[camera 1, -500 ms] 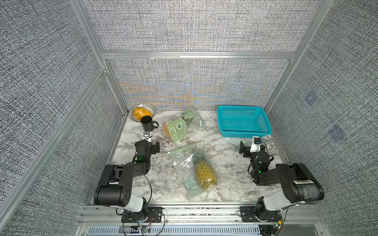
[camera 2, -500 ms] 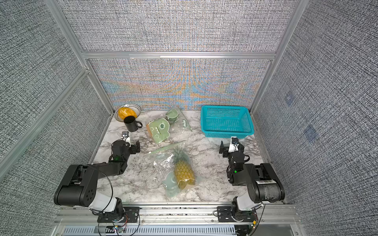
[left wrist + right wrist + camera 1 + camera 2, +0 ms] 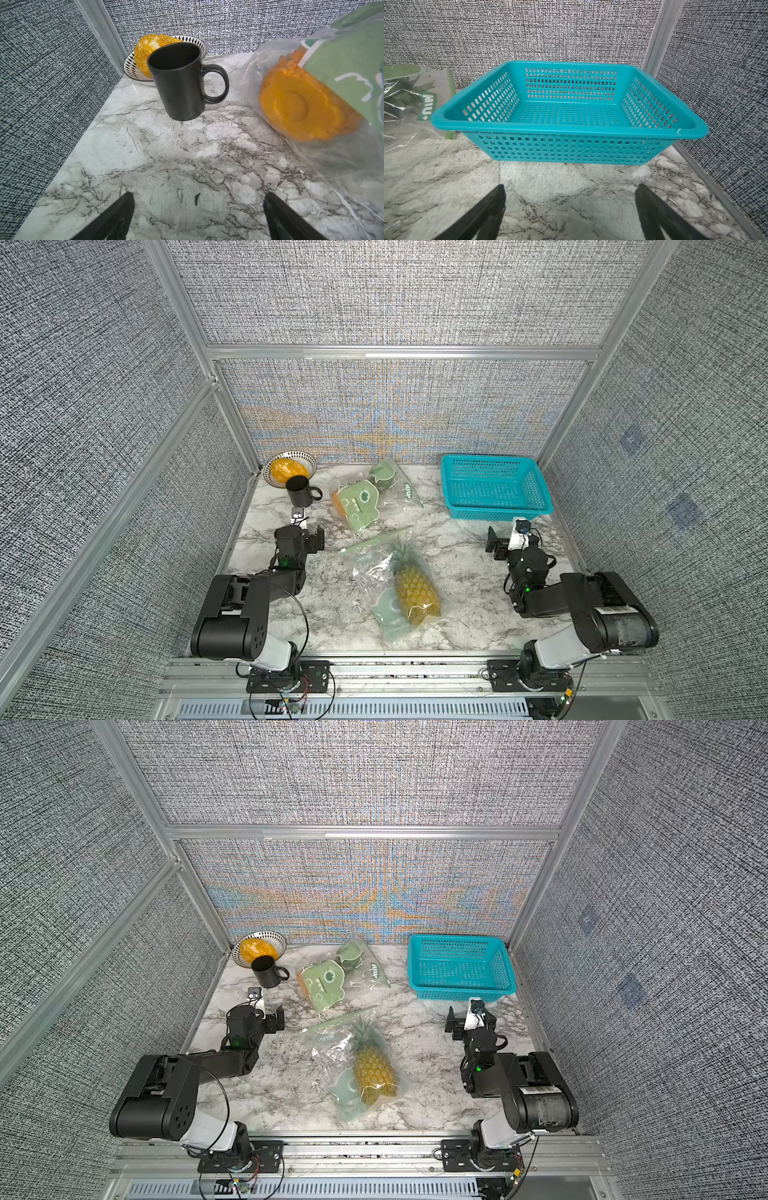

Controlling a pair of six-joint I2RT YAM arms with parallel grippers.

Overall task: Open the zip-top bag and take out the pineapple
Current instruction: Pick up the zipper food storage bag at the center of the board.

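Observation:
The robot's left gripper points at the black mug (image 3: 299, 492), past the bag, so it should pull back and turn to pinch the green zip edge's near end (image 3: 347, 549).
The clear zip-top bag (image 3: 370, 568) lies flat in the middle of the marble table, its green zip edge (image 3: 376, 541) toward the back. Inside it the yellow pineapple (image 3: 415, 593) lies with its leaves toward the zip, and a pale green item (image 3: 388, 612) rests beside it. Both top views show this; the pineapple (image 3: 372, 1073) is fully enclosed. My left gripper (image 3: 311, 537) rests low at the bag's left, open and empty, with bare marble between its fingertips (image 3: 198, 195). My right gripper (image 3: 500, 545) rests at the bag's right, also open and empty (image 3: 571, 187).
A black mug (image 3: 178, 83) stands just ahead of the left gripper, with a patterned bowl (image 3: 303, 458) holding an orange item behind it. Two other filled bags (image 3: 357, 506) (image 3: 392, 483) lie at the back centre. A teal basket (image 3: 566, 128) sits ahead of the right gripper. Walls enclose three sides.

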